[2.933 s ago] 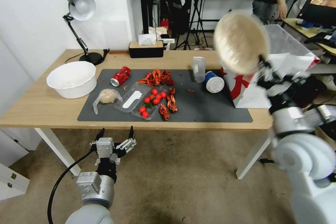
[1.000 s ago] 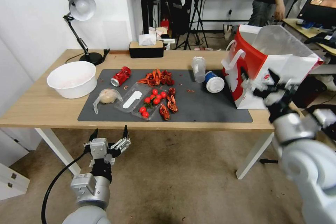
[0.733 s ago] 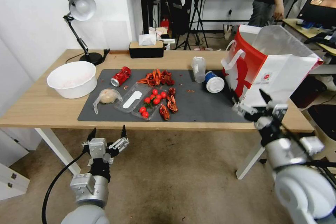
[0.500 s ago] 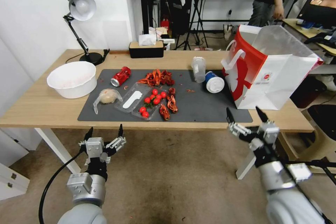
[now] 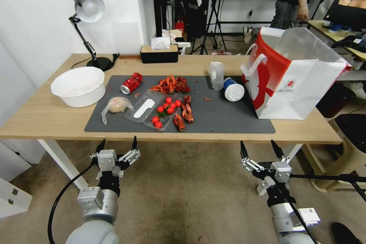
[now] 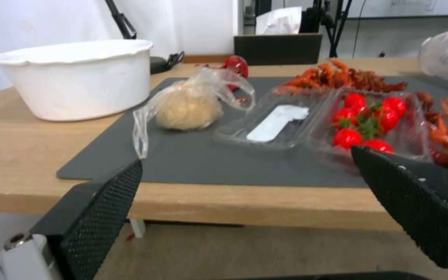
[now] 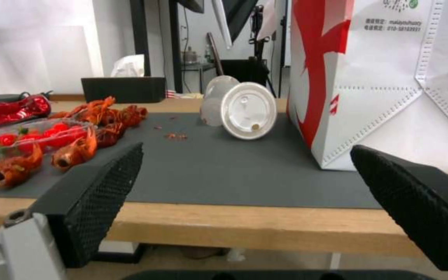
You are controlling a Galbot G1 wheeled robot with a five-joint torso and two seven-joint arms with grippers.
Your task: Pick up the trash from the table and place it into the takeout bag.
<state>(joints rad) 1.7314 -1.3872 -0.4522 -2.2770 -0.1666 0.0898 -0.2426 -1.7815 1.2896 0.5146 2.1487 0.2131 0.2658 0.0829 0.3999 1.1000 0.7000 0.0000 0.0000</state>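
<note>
The lid will stay on when I lift the cup, because the white lid (image 5: 235,92) sits evenly around the rim of the tipped blue cup (image 5: 229,83).
On the table (image 5: 49,118), the dark mat holds a crushed red can (image 5: 131,83), a plastic-wrapped pale lump (image 5: 116,105), a clear plastic cup (image 5: 216,75) and a blue cup with a white lid (image 5: 233,89) lying on its side. The takeout bag (image 5: 301,84) stands open at the mat's right end. My left gripper (image 5: 116,148) hangs open and empty below the table's front edge, facing the lump (image 6: 188,109). My right gripper (image 5: 259,149) is open and empty, low in front of the table, facing the lidded cup (image 7: 248,111) and the bag (image 7: 390,77).
A large white bowl (image 5: 78,85) sits at the left, a desk lamp (image 5: 87,7) and a black tissue box (image 5: 159,53) at the back. Crayfish shells (image 5: 171,84) and a clear tray of cherry tomatoes (image 5: 166,110) lie mid-mat.
The right gripper, which held a beige bowl above the bag, has come down empty to below the table's front edge. The left gripper has barely moved.
</note>
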